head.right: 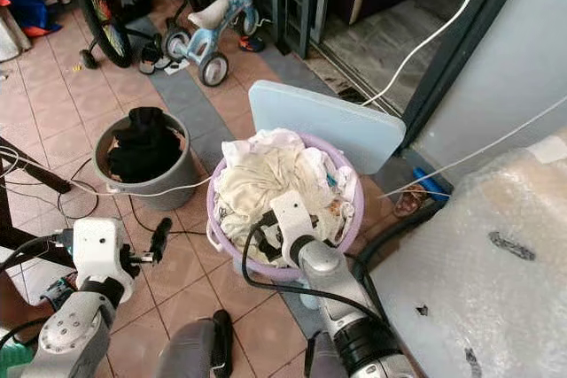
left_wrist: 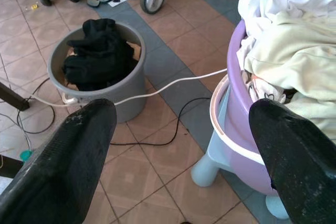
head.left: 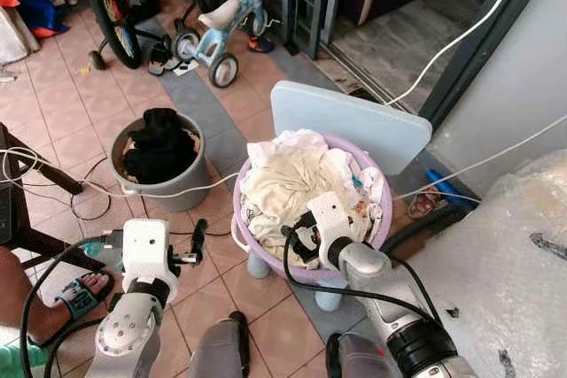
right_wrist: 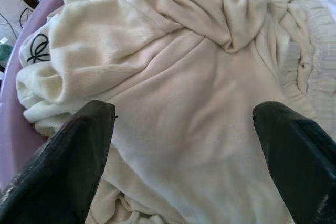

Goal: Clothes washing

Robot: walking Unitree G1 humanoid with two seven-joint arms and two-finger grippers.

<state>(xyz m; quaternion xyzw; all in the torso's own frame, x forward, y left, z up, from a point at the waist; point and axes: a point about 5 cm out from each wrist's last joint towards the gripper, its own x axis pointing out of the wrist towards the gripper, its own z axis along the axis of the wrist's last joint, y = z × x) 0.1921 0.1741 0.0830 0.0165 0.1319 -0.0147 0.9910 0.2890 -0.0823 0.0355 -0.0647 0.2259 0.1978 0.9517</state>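
The robot should expect more printed clothes hidden below when it lifts the cream garment (head.left: pixel 288 185) away, since printed white cloth (right_wrist: pixel 38 49) shows next to that garment.
A purple basin (head.left: pixel 383 210) heaped with cream and white clothes (head.left: pixel 292 179) rests on a pale blue child's chair (head.left: pixel 354 121). My right gripper (head.left: pixel 299 235) hovers over the near side of the heap, open. In the right wrist view its fingers (right_wrist: pixel 79 145) straddle a cream garment (right_wrist: pixel 184 66) without touching it. To the left, a grey bucket (head.left: pixel 173 185) holds black clothes (head.left: pixel 159 143). My left gripper (head.left: pixel 198 238) hangs open above the tiled floor between bucket and basin. In the left wrist view the bucket (left_wrist: pixel 131 85) and the basin (left_wrist: pixel 236 124) lie ahead of it.
A white cable (head.left: pixel 177 190) and black cords run across the tiles by the bucket. A child's tricycle (head.left: pixel 217 28) and a bicycle wheel (head.left: pixel 111 6) stand behind. A person's sandalled foot (head.left: pixel 84 294) is at lower left. A plastic-wrapped surface (head.left: pixel 505 254) is on the right.
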